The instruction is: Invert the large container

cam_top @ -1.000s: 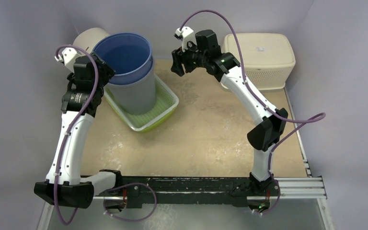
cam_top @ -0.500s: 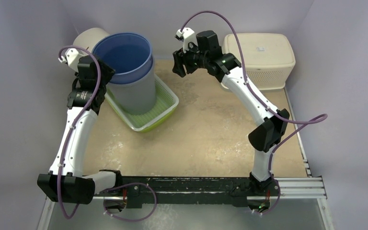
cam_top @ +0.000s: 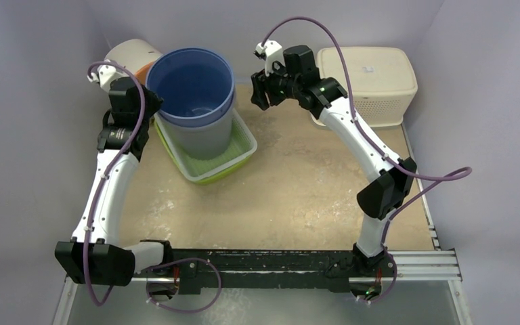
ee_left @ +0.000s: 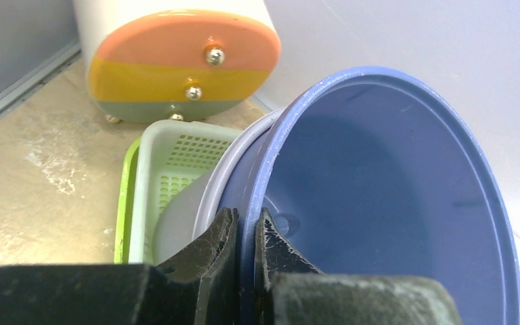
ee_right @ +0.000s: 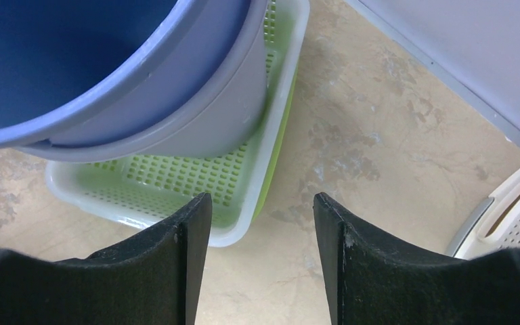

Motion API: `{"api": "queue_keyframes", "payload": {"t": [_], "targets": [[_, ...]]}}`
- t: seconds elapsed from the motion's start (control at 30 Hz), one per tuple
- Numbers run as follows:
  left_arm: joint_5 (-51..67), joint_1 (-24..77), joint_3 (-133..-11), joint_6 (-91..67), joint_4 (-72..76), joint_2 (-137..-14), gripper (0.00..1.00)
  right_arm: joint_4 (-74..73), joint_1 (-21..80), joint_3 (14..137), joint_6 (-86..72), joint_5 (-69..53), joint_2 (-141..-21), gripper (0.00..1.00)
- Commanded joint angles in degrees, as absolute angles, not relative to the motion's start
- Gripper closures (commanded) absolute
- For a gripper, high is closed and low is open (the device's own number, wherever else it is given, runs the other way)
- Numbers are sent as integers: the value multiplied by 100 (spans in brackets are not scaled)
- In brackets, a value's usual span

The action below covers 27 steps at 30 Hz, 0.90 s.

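The blue container is pinched in my left gripper only by its rim point(cam_top: 161, 110), so next my right gripper takes hold of the near blue rim point(cam_top: 204, 125) to let my left gripper move to the separate grey container around it.
The large container point(cam_top: 193, 81), a deep blue bucket inside a separate grey one, stands open side up in the green basket point(cam_top: 233, 157) at the back left. My left gripper point(cam_top: 150, 101) is shut on its left rim. In the left wrist view the fingers point(ee_left: 220, 237) pinch the blue rim of the container point(ee_left: 379, 189), one inside and one outside. My right gripper point(cam_top: 257, 91) hovers open just right of the container, holding nothing. In the right wrist view my right gripper point(ee_right: 263, 210) is above the table, with the container point(ee_right: 108, 68) at upper left.
A cream drum with orange, yellow and grey stripes point(ee_left: 176, 61) lies behind the container in the back-left corner. A white lidded basket point(cam_top: 369, 78) stands at the back right. The green basket's rim point(ee_right: 281, 128) reaches toward the right gripper. Walls close in on the left, back and right.
My left gripper has closed on the container's rim. The container has shifted right and stands straighter in the basket. The right arm has drifted slightly right.
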State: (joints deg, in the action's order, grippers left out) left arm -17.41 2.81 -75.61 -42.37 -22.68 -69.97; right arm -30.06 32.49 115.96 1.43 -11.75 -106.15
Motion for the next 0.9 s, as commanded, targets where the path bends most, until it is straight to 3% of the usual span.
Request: {"api": "queue_keyframes", "payload": {"t": [0.0,0.5,0.87], "targets": [[-663,311,-8152,-4375,-1013,-6762,100,-2777,3201,11509,59,-958,-10260,41],[-496,307,-9862,-4359,-865,-6919,100,-2650,2973,11208,-302,-414,-10077,44],[-519,308,-8648,-3669,-1427,-6589,100,-2525,2735,11269,-547,-853,-9938,43]]}}
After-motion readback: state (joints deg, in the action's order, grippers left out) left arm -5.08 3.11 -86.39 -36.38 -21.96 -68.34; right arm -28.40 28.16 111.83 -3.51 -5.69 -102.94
